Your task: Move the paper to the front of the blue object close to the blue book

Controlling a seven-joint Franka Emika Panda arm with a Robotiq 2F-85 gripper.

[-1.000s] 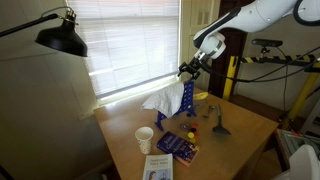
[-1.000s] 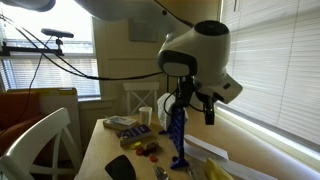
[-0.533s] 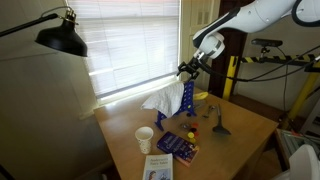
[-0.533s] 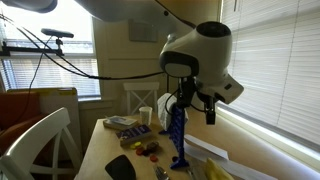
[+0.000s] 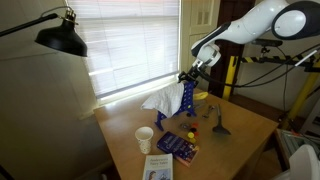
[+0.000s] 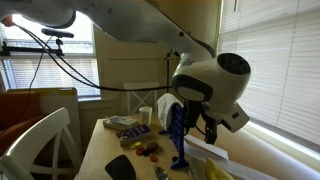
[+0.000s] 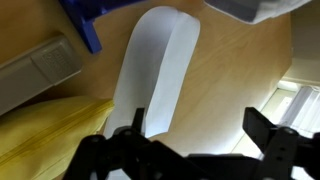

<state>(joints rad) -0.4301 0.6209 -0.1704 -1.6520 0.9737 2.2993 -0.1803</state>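
The white curved paper strip (image 7: pixel 150 75) will sag and bend into a long curve when I lift and carry it, because it already shows a bent-up side (image 7: pixel 177 68).
The paper (image 5: pixel 160 101) is a curved white sheet that is lying behind the tall blue object (image 5: pixel 187 101). It also shows as a white patch (image 6: pixel 165 108) beside the blue object (image 6: pixel 177 132). The flat blue book (image 5: pixel 178 145) lies nearer the table's front edge. My gripper (image 5: pixel 187 76) hangs beside the blue object. In the wrist view the gripper (image 7: pixel 200 135) is open and empty over the wooden table, with the blue object's base (image 7: pixel 85 22) at the top left.
A white cup (image 5: pixel 144 138) and a white booklet (image 5: pixel 157 168) lie near the front left. Small red and yellow pieces (image 5: pixel 196 131) and a dark tool (image 5: pixel 220 127) lie to the right. The paper (image 7: pixel 155 70) and a yellow thing (image 7: pixel 40 140) lie under the gripper. A black lamp (image 5: pixel 60 38) hangs at left.
The arm has shifted and the wrist has dropped a little lower beside the blue object. The paper, the book and the cup have not moved.
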